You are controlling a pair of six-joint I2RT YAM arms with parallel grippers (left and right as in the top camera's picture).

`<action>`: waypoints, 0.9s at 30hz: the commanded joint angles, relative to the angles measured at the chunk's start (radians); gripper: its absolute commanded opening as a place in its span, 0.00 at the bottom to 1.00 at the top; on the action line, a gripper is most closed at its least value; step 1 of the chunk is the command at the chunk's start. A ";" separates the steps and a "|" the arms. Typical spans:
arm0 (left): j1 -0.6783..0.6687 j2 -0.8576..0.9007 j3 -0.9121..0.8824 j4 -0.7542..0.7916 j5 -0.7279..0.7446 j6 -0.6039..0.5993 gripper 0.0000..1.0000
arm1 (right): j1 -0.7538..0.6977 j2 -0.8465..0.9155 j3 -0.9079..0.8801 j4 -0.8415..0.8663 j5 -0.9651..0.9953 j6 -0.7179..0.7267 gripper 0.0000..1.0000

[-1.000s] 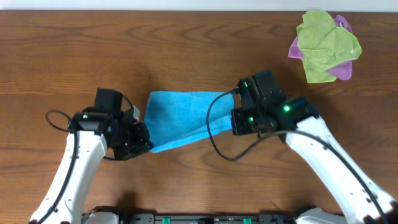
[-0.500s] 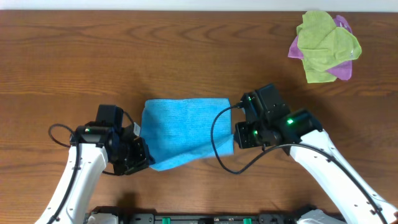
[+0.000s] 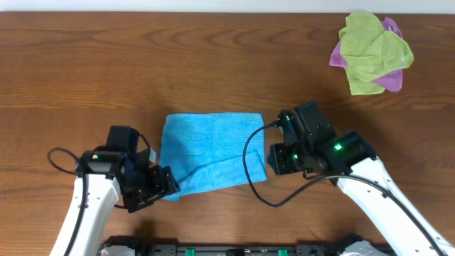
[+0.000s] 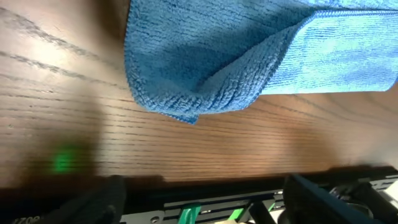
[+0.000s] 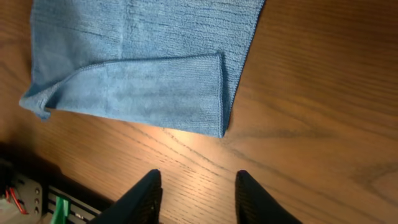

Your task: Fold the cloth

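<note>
My right gripper should pinch the flap's end edge [image 3: 261,163] and pull the flap into line, since it slants with its corner [image 3: 258,151] short of the cloth's side edge.
The sky-blue cloth [image 3: 210,151] lies on the table, its near edge doubled back over itself in an uneven flap. In the left wrist view the cloth [image 4: 249,56] fills the top, one corner hanging towards me. My left gripper [image 4: 205,196] is open and apart from it, close to the table's near edge. Overhead, the left gripper [image 3: 163,186] sits just off the cloth's near left corner. My right gripper [image 5: 198,183] is open over bare wood, just short of the cloth's [image 5: 143,62] folded corner. From above, the right gripper [image 3: 273,158] is by the cloth's right edge.
A lime-green cloth [image 3: 373,51] lies crumpled on a purple-pink cloth [image 3: 391,80] at the far right corner. The wooden table [image 3: 106,64] ends close to both arms at the front, where a black frame with green parts [image 4: 249,208] shows.
Both grippers opened and let go of the cloth, then drew back towards the near edge. The cloth, stretched between them before, now lies folded on the table.
</note>
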State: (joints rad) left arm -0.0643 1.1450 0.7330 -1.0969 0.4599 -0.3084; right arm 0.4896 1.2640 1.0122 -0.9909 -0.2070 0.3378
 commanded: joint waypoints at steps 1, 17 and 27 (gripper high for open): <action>0.005 -0.011 -0.005 -0.016 -0.023 0.016 0.84 | 0.008 -0.009 -0.007 -0.021 0.008 0.016 0.41; 0.005 -0.016 -0.192 0.107 0.092 -0.130 0.84 | -0.002 0.000 -0.246 0.278 -0.053 -0.017 0.38; 0.005 -0.016 -0.192 0.133 0.144 -0.129 0.84 | -0.007 0.174 -0.305 0.469 -0.056 -0.048 0.31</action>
State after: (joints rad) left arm -0.0631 1.1347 0.5426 -0.9634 0.5762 -0.4282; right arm 0.4881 1.3945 0.7166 -0.5423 -0.2550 0.3183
